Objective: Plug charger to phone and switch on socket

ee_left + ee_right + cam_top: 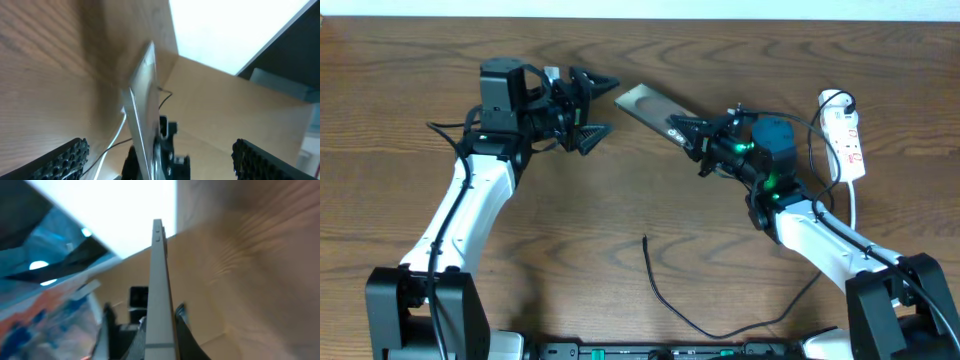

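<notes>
I should keep feeding the phone's loose end [632, 98] in with my right gripper until my left gripper closes on it, because it faces my left gripper's open fingers [601, 110] edge-on.
My right gripper [682, 130] is shut on one end of the phone [645, 104], a flat slab reaching up and left from it. The right wrist view shows the phone [159, 280] edge-on, pinched in the right gripper [160, 327]. My left gripper [612, 105] stands open just off the phone's free end, apart from it. In the left wrist view the phone [142, 100] rises edge-on beyond the wide-apart left gripper [160, 152]. The black charger [660, 292] lies loose near the front, its tip pointing up the table. The white socket [846, 132] lies at the far right.
The socket's white cord [854, 205] runs down past my right arm. The charger's cable trails to the front edge of the table. Bare wood lies between the arms and around the charger's tip.
</notes>
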`<control>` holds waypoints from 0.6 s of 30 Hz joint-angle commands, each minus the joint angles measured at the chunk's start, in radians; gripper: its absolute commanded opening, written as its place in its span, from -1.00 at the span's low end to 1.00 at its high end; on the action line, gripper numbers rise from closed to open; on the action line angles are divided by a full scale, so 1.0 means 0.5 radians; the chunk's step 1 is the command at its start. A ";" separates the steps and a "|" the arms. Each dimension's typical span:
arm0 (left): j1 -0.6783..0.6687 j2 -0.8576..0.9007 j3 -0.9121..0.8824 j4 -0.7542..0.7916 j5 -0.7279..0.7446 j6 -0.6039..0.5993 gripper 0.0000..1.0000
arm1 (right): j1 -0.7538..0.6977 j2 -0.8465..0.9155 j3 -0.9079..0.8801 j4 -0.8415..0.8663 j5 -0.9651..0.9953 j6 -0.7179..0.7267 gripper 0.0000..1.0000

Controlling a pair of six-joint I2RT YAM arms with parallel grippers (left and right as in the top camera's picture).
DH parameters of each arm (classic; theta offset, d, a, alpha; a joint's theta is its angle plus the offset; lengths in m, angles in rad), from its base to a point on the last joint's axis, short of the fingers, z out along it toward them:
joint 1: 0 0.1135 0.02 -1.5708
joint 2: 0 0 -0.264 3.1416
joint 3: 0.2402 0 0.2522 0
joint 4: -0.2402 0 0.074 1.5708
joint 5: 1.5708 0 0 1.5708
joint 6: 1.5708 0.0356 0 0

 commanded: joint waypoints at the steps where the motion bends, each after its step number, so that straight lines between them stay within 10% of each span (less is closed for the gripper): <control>1: 0.008 -0.031 0.033 0.083 -0.096 -0.156 0.86 | 0.051 -0.011 0.027 0.161 -0.043 0.302 -0.98; 18: 0.005 -0.031 0.033 0.188 -0.269 0.135 0.86 | 0.365 -0.011 0.027 0.293 0.194 0.371 -0.98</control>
